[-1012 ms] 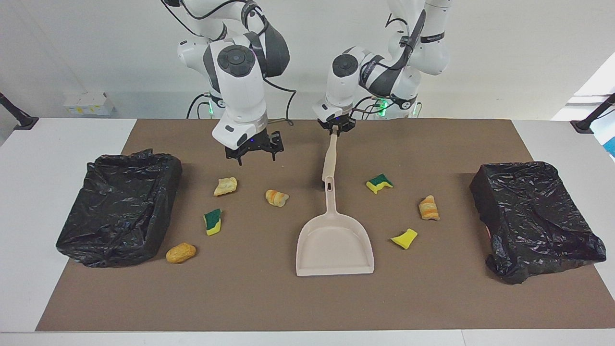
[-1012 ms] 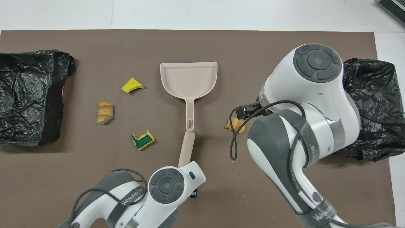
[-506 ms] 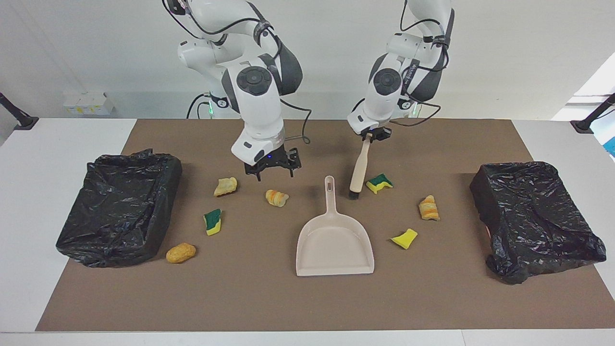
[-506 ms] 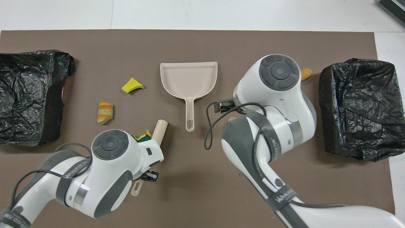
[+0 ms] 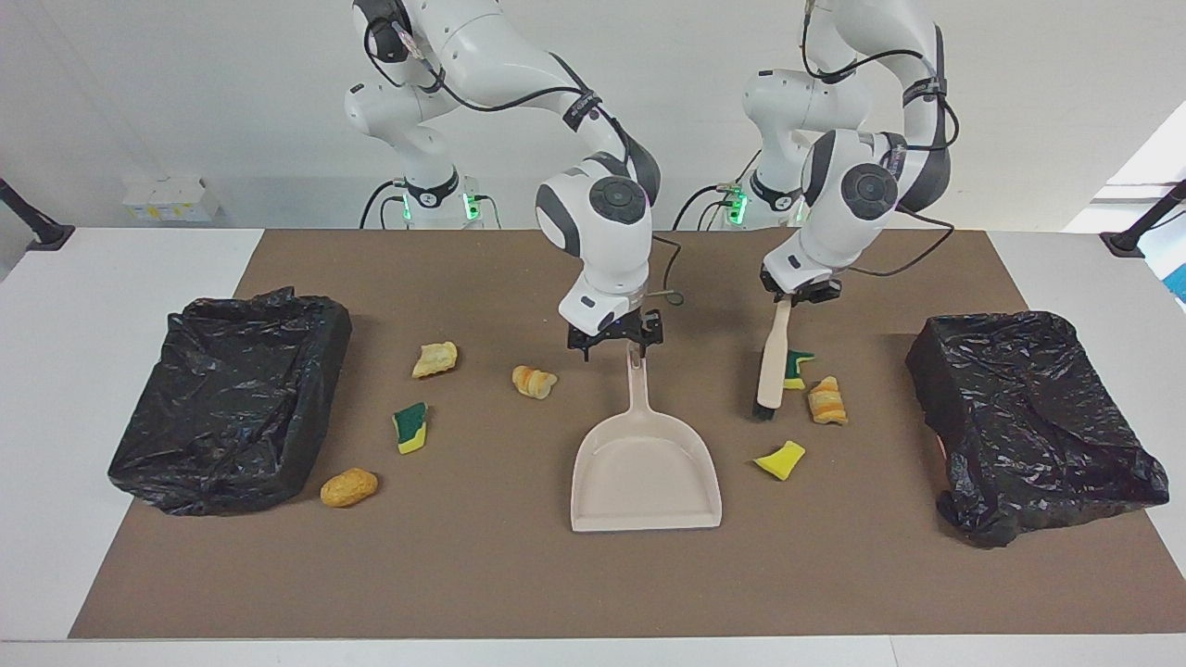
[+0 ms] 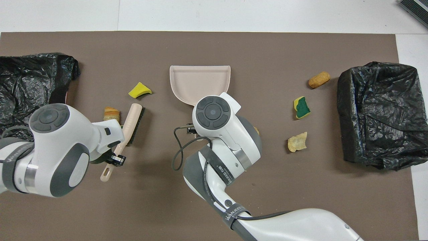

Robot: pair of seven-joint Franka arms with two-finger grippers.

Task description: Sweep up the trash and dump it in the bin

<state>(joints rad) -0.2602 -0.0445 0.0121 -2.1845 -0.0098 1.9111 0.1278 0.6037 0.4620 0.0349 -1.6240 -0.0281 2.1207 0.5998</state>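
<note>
The beige dustpan [image 6: 199,85] has a smooth tray and a straight, open front edge [image 6: 200,66], so I expect all the swept scraps to fall out when I tip the dustpan.
The beige dustpan [image 5: 646,472] [image 6: 200,79] lies flat mid-mat, handle toward the robots. My right gripper [image 5: 615,344] is open just over the handle's end; I cannot tell if it touches. My left gripper [image 5: 802,293] [image 6: 116,158] is shut on the beige brush [image 5: 771,366] [image 6: 133,121], whose bristle end hangs low beside a green-yellow sponge scrap [image 5: 799,368] and a striped pastry lump [image 5: 826,401] [image 6: 111,113]. A yellow scrap [image 5: 780,459] [image 6: 139,90] lies close by. Toward the right arm's end lie a striped lump [image 5: 534,381], a tan lump [image 5: 435,359] [image 6: 297,142], a sponge scrap [image 5: 410,427] [image 6: 302,107] and an orange lump [image 5: 349,487] [image 6: 319,79].
A bin lined with a black bag [image 5: 232,398] [image 6: 378,113] stands at the right arm's end of the brown mat [image 5: 519,584]. A second black-bagged bin [image 5: 1028,421] [image 6: 30,97] stands at the left arm's end.
My right gripper has swung from beside the striped lump to over the dustpan handle. My left arm has carried the brush toward its own end, next to the sponge scrap and pastry lump.
</note>
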